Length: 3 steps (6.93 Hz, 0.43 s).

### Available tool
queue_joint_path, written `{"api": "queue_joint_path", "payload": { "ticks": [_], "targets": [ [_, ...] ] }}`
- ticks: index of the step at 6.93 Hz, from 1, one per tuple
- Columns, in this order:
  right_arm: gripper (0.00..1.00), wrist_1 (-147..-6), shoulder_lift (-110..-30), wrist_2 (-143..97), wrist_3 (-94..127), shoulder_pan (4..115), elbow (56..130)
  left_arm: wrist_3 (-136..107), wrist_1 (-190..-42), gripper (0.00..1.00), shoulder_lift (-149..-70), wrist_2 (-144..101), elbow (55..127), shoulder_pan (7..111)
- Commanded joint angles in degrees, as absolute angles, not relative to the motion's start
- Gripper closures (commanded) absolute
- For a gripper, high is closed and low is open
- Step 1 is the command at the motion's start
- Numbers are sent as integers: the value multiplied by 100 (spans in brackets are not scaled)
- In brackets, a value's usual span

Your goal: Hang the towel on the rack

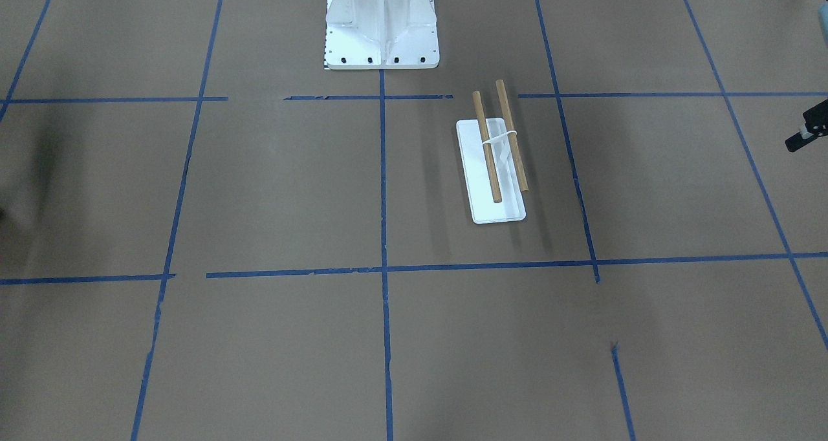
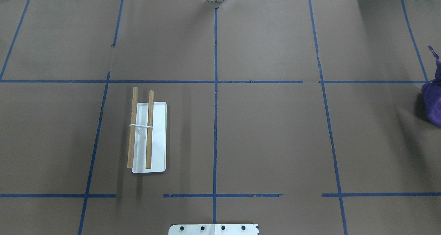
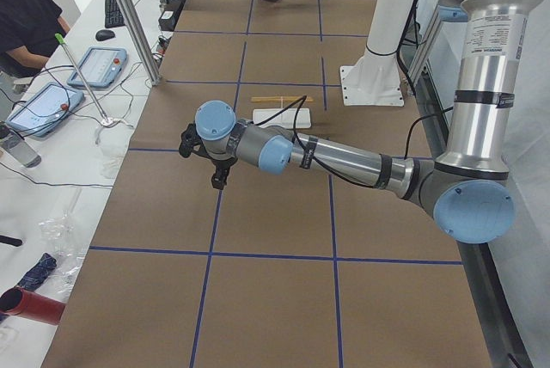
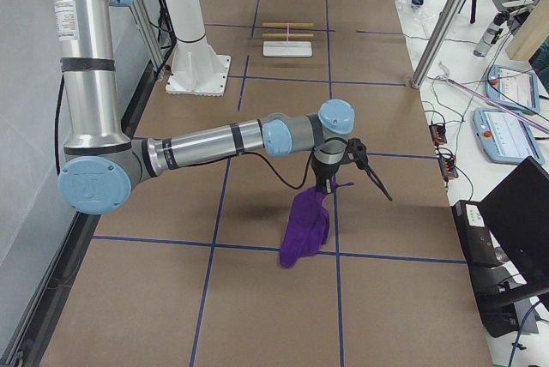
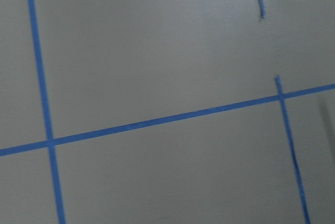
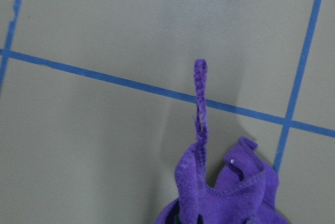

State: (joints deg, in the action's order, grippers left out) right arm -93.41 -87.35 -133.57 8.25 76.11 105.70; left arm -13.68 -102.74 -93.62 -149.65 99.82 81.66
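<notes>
The thin loop sticks out free of my right gripper, so my left gripper should go on toward the purple towel's bunched top and close there.
The purple towel [image 4: 304,225] hangs bunched under my right gripper [image 4: 328,180], its lower end near the table on my right side. It shows at the overhead view's right edge [image 2: 432,100] and low in the right wrist view [image 6: 220,192], with its thin loop [image 6: 201,98] sticking up. No fingers show there, so I cannot tell whether that gripper is shut. The rack [image 1: 501,208] has a white base and two wooden dowels [image 1: 486,147]. It stands on my left half [image 2: 156,138], far from the towel. My left gripper [image 3: 216,174] hovers beyond the rack at the table's left end [image 1: 807,130]; I cannot tell its state.
The large white bolted pedestal [image 1: 381,21] stands at the robot's edge of the table [image 2: 213,229]. Blue tape lines [image 5: 157,122] grid the brown paper. Operators' desks with tablets [image 3: 94,67] flank the far side.
</notes>
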Motion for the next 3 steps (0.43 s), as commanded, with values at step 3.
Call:
{"api": "queue_joint_path", "payload": {
  "ticks": [3],
  "targets": [
    [100,-9501,-7784,-13579,5571,5665,12190,-6583,-13770,0,-10015,-14881,10011,6542]
  ]
}}
